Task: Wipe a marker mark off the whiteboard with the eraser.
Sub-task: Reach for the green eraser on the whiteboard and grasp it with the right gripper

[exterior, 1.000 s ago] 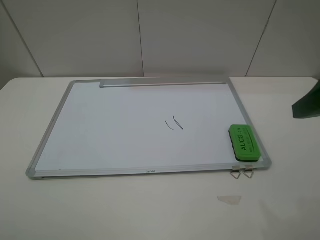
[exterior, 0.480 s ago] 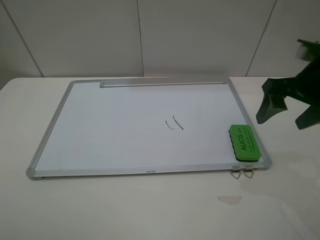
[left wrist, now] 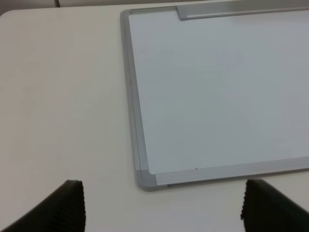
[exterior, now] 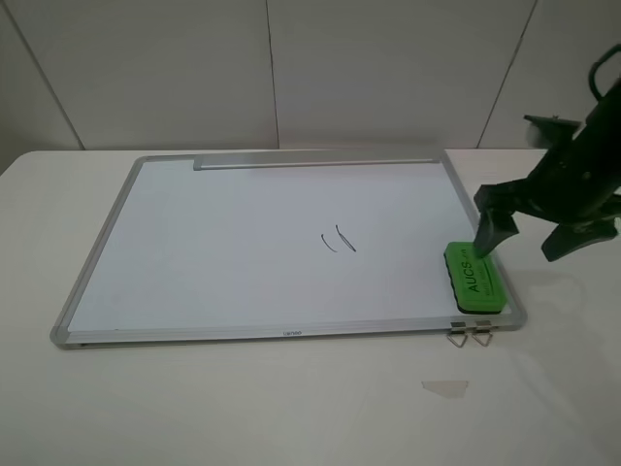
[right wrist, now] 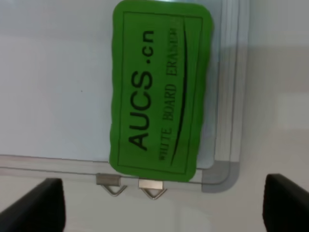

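My gripper will rub the eraser across, and the marker mark (exterior: 329, 243) will first break up into specks and then come off, because thin dark strokes (exterior: 345, 239) lie on the smooth whiteboard.
The whiteboard (exterior: 194, 272) lies flat on the table, and its near left corner (left wrist: 144, 176) shows in the left wrist view. The marker mark (exterior: 338, 239), two thin dark strokes, sits near the board's middle. In the board's near right corner rests the green eraser (exterior: 473, 279), lettered "AUCS" (right wrist: 159, 92). My right gripper (exterior: 529, 238) hovers open just above and to the right of the eraser, one finger near its far end (right wrist: 161, 205). My left gripper (left wrist: 164, 210) is open over bare table near the board's left corner, out of the exterior view.
Two small metal clips (exterior: 470, 336) stick out under the board's near right corner (right wrist: 130, 183). A pale scrap of tape (exterior: 445, 387) lies on the table in front. A grey tray strip (exterior: 315, 162) runs along the board's far edge, with a wall behind.
My right arm came in from the right edge and moved left and down, ending open over the eraser. The board, the mark and the eraser stayed put.
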Tool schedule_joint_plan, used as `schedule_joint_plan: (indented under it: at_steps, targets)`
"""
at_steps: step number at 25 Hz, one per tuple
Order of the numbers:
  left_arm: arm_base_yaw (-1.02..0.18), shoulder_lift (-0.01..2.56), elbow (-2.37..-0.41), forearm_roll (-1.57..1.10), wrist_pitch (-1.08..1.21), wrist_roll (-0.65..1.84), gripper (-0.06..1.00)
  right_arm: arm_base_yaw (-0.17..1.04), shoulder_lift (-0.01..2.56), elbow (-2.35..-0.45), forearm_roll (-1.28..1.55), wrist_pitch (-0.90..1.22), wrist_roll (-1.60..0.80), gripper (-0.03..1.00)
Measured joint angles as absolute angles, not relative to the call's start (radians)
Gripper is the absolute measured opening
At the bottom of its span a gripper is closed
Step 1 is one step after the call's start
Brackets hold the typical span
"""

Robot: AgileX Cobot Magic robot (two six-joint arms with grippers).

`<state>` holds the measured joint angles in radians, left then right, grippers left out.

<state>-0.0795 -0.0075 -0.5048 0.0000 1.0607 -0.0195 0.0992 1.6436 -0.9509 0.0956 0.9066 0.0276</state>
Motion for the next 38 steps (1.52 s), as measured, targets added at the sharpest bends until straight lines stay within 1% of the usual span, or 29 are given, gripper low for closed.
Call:
schedule_joint_plan:
  at_steps: [4,9,19,25,32,33,35,37,38]
  targets:
    - [-0.079,-0.008,-0.505,0.0,1.061,-0.02,0.68,0.155,1.692,-0.951,0.071,0.843,0.03,0.82]
    - [-0.079,-0.008,-0.505,0.0,1.061,-0.02,0.68,0.164,1.764,-0.954,0.063,0.768,0.03,0.82]
    - [-0.079,-0.008,-0.505,0.0,1.061,-0.02,0.68,0.164,1.924,-1.082,0.05,0.768,0.047,0.82]
    - [-0.079,-0.008,-0.505,0.0,1.061,-0.02,0.68,0.164,1.996,-1.103,0.044,0.789,0.076,0.82]
    - [-0.079,-0.008,-0.505,0.0,1.061,-0.02,0.68,0.164,2.013,-1.112,0.037,0.801,0.08,0.81]
    - [-0.079,-0.008,-0.505,0.0,1.061,-0.02,0.68,0.164,2.013,-1.112,0.033,0.803,0.081,0.79]
    - [-0.079,-0.008,-0.505,0.0,1.061,-0.02,0.68,0.164,2.013,-1.114,0.025,0.81,0.081,0.73]
    - [-0.079,-0.008,-0.505,0.0,1.061,-0.02,0.68,0.164,2.014,-1.114,0.016,0.815,0.081,0.61]
    - [-0.079,-0.008,-0.505,0.0,1.061,-0.02,0.68,0.164,2.014,-1.114,0.016,0.819,0.082,0.61]
